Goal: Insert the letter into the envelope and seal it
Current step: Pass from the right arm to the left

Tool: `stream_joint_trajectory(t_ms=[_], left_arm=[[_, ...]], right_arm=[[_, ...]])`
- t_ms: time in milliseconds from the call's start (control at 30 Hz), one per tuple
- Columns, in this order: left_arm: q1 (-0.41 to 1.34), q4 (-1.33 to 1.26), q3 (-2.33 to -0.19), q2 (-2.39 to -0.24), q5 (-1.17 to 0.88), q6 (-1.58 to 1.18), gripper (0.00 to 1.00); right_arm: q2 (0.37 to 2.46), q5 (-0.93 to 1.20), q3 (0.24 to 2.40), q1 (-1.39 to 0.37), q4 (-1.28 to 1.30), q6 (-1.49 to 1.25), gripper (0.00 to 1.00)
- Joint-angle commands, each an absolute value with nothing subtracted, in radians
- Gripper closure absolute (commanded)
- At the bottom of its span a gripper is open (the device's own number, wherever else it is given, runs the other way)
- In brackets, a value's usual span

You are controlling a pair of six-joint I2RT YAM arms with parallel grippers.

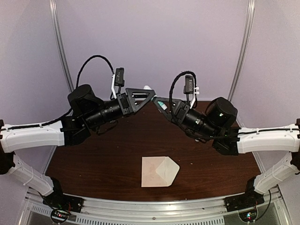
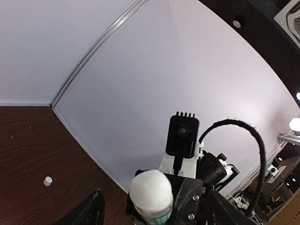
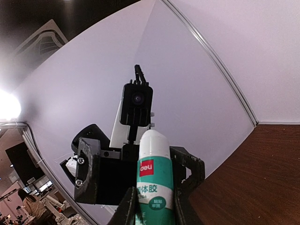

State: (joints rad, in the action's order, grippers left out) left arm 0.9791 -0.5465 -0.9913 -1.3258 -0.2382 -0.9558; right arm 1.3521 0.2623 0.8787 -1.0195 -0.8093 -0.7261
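Observation:
The robot's right gripper holds the glue stick around its middle, so the left gripper should hold the white cap while the right gripper takes the stick's lower end.
The envelope lies flat near the table's front edge, its pointed flap open towards the right. No separate letter sheet shows. Both arms are raised above the back of the table and their grippers meet there. My right gripper is shut on a green and white glue stick with a white cap. My left gripper faces it with its jaws open on either side of the capped end; I cannot tell whether they touch it.
The dark wood table is ringed by pale walls. A small white cylinder stands on the table beneath my right arm. The envelope lies well below both grippers.

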Motion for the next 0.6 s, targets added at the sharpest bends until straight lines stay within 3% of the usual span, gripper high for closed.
stream_joint_trajectory(t_ms=[0, 233, 567], left_arm=[[0.985, -0.677, -0.991, -1.316, -0.206, -0.983, 0.27], [0.985, -0.674, -0.997, -1.337, -0.222, -1.011, 0.37], [0.984, -0.678, -1.000, -1.351, -0.234, -1.028, 0.65]], right_arm=[[1.368, 0.265, 0.909, -1.035, -0.830, -0.709, 1.00], [1.388, 0.258, 0.917, -1.045, -0.831, -0.706, 1.00], [1.397, 0.235, 0.916, -1.046, -0.830, -0.721, 0.98]])
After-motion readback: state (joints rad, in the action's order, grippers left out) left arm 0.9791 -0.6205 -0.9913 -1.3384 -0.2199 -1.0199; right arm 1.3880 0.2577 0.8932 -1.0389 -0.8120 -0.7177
